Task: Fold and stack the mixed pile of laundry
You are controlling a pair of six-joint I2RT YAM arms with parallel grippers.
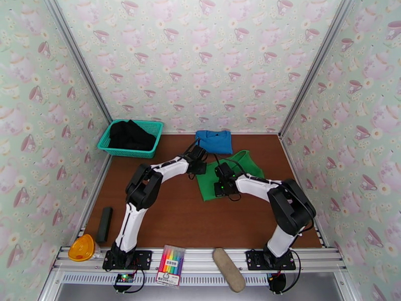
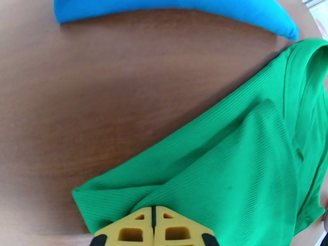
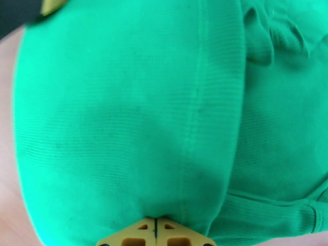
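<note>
The green garment lies slanted with its loose end toward the back. I should turn it round with my grippers and bring that loose end near before folding.
The green garment (image 1: 245, 165) lies crumpled right of the table's middle. My left gripper (image 1: 196, 169) is at its left edge, and its yellow fingertips (image 2: 153, 226) are shut on a fold of the green garment (image 2: 229, 160). From the near side, my right gripper (image 1: 220, 189) is shut on the green garment (image 3: 123, 119), which bulges up from its fingertips (image 3: 156, 232). The blue garment (image 1: 214, 141) lies folded at the back centre and shows as a blue strip (image 2: 172, 7) in the left wrist view. The black garment (image 1: 131, 135) sits in the teal basket.
The teal mesh basket (image 1: 108, 146) stands at the back left. A black block (image 1: 105, 224) and an orange object (image 1: 82, 248) are at the near left. A marker pack (image 1: 170, 266) and a beige oblong object (image 1: 228, 269) rest on the front rail. Patterned walls close in three sides.
</note>
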